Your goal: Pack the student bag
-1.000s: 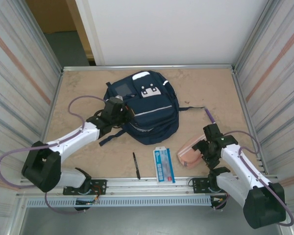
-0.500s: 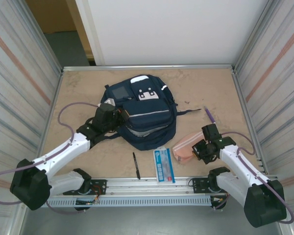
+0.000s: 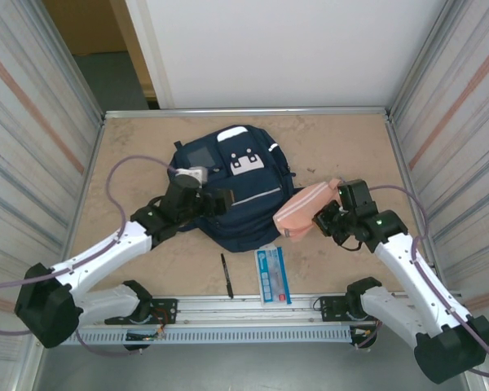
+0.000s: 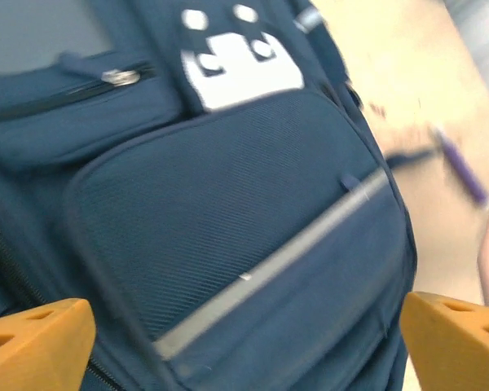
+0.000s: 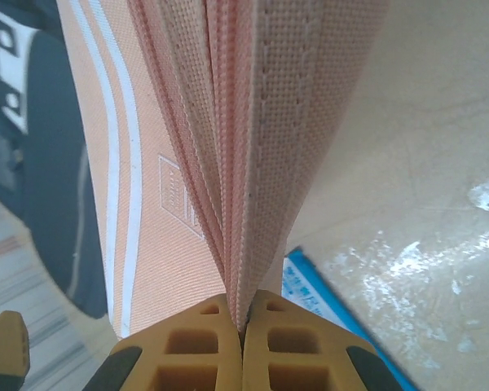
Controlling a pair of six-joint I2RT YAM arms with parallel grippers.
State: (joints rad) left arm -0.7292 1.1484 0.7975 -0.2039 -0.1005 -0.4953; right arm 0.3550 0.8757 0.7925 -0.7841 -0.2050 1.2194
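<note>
The bag's front panel (image 3: pixel 251 218) will fold back and open the bag wide when I lift it, because loose creases show (image 4: pixel 310 301) below the grey stripe.
The navy student bag (image 3: pixel 243 186) lies flat mid-table, its white patch and grey stripe facing up. My left gripper (image 3: pixel 219 201) hovers over the bag's left front, open; in the left wrist view its orange fingertips (image 4: pixel 34 340) stand wide apart over the front pocket (image 4: pixel 228 220), with nothing between them. My right gripper (image 3: pixel 324 218) is shut on a pink pencil pouch (image 3: pixel 303 209) and holds it off the table at the bag's right edge. In the right wrist view the pouch (image 5: pixel 228 122) hangs pinched between the fingers (image 5: pixel 197 342), with the bag (image 5: pixel 33 122) to its left.
A black pen (image 3: pixel 226 275) and a blue-and-white flat package (image 3: pixel 270 274) lie near the front rail. The package (image 5: pixel 326 303) also lies in front of the held pouch. A purple pen (image 4: pixel 460 167) rests right of the bag. Metal walls flank both sides.
My right gripper has lifted the pink pouch off the table and carried it left toward the bag. My left gripper has slid right over the bag's front, and the bag lies flatter.
</note>
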